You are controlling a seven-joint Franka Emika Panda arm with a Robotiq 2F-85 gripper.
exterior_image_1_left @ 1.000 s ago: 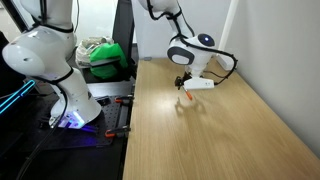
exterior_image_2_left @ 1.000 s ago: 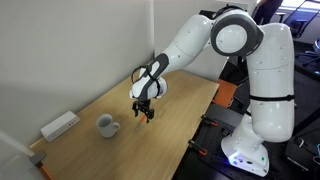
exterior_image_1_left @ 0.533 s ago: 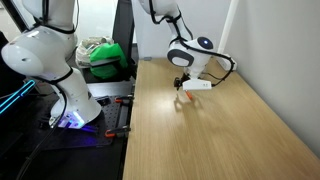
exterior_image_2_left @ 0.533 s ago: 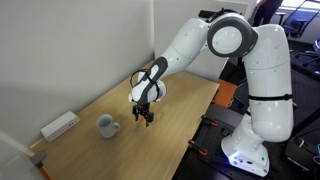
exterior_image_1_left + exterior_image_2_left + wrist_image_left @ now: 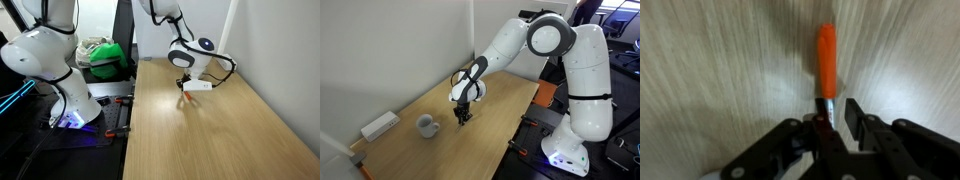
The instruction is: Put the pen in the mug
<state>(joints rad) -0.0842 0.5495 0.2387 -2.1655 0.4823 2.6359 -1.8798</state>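
Observation:
One finger of my gripper is touching the pen while a gap shows at the other [image 5: 841, 107]. I should open my gripper wide and close it around the silvery end [image 5: 829, 108] of the pen before I lift it.
The pen [image 5: 827, 55] is a short orange stick with a silvery end, lying flat on the wooden table [image 5: 210, 140]. In the wrist view my gripper [image 5: 839, 111] straddles that silvery end. The left finger touches it, and a narrow gap shows between the pen and the right finger. In both exterior views the gripper [image 5: 463, 116] points straight down at the table, and in the first the pen [image 5: 187, 98] shows as an orange streak below it. The light grey mug [image 5: 425, 125] stands upright a short way from the gripper, towards the wall.
A flat white box [image 5: 380, 125] lies by the wall beyond the mug. Off the table's end stands a green bundle [image 5: 105, 55]. The table edge [image 5: 510, 130] runs near my arm's base.
The jaws have narrowed from wide open to close around the pen's end. The arm has sunk slightly towards the table. Pen and mug have not moved.

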